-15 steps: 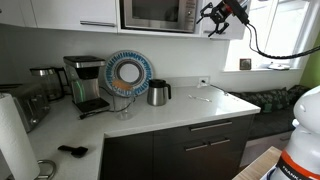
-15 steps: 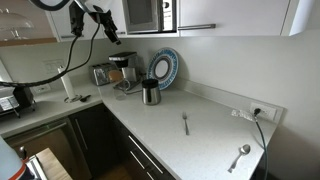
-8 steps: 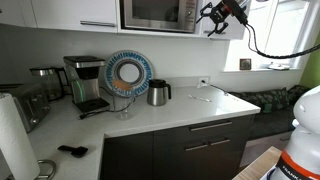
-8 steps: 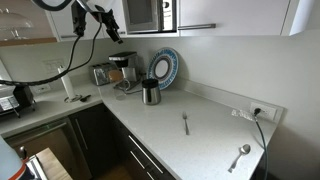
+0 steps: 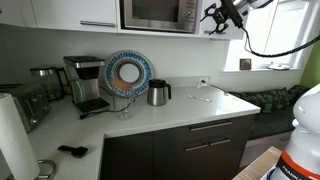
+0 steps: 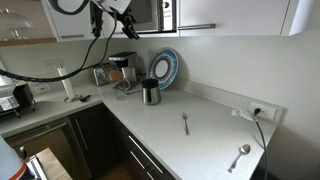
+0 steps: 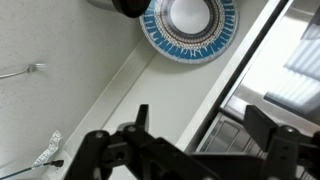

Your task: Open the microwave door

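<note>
My gripper will push the control panel, and the microwave door [image 5: 152, 13] will then swing out from that side, because a narrow control panel [image 5: 188, 16] is on the right side of the flat silver door front.
The microwave sits built in among white upper cabinets. Its door [image 5: 152, 12] has a dark glass window in a silver frame, with a narrow control panel [image 5: 188, 12] on its right; it is closed, and also shows in an exterior view [image 6: 143, 14]. My gripper [image 5: 213, 13] hangs in the air just beside the control-panel side of the microwave, at door height, apart from it. It is also seen in front of the microwave [image 6: 122, 10]. In the wrist view the gripper [image 7: 203, 122] is open and empty, with a grey edge of the microwave [image 7: 238, 118] between the fingers.
On the white counter [image 5: 190, 108] stand a steel kettle [image 5: 158, 93], a blue patterned plate [image 5: 127, 72] against the wall, a coffee maker [image 5: 86, 82] and a glass. A fork [image 6: 185, 123] and a spoon [image 6: 240, 155] lie on the counter. A black cable hangs from the arm.
My gripper has risen a little and come closer to the microwave front. The door stays closed.
</note>
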Action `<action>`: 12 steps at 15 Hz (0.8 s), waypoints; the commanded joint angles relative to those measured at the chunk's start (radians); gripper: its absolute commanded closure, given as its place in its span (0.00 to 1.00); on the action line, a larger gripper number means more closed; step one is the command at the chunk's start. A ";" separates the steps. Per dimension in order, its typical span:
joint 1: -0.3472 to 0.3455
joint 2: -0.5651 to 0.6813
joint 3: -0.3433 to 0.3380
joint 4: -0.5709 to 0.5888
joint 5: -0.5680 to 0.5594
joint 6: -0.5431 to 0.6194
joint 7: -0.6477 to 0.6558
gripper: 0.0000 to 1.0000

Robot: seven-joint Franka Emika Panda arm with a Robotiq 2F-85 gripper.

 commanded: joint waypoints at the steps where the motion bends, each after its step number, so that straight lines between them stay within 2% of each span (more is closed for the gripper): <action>1: 0.018 0.093 -0.033 0.093 0.127 0.042 -0.014 0.30; 9: 0.011 0.243 -0.001 0.262 0.327 0.100 -0.044 0.92; 10: 0.010 0.255 0.003 0.277 0.347 0.098 -0.043 0.98; 12: 0.003 0.284 0.018 0.303 0.368 0.111 -0.041 1.00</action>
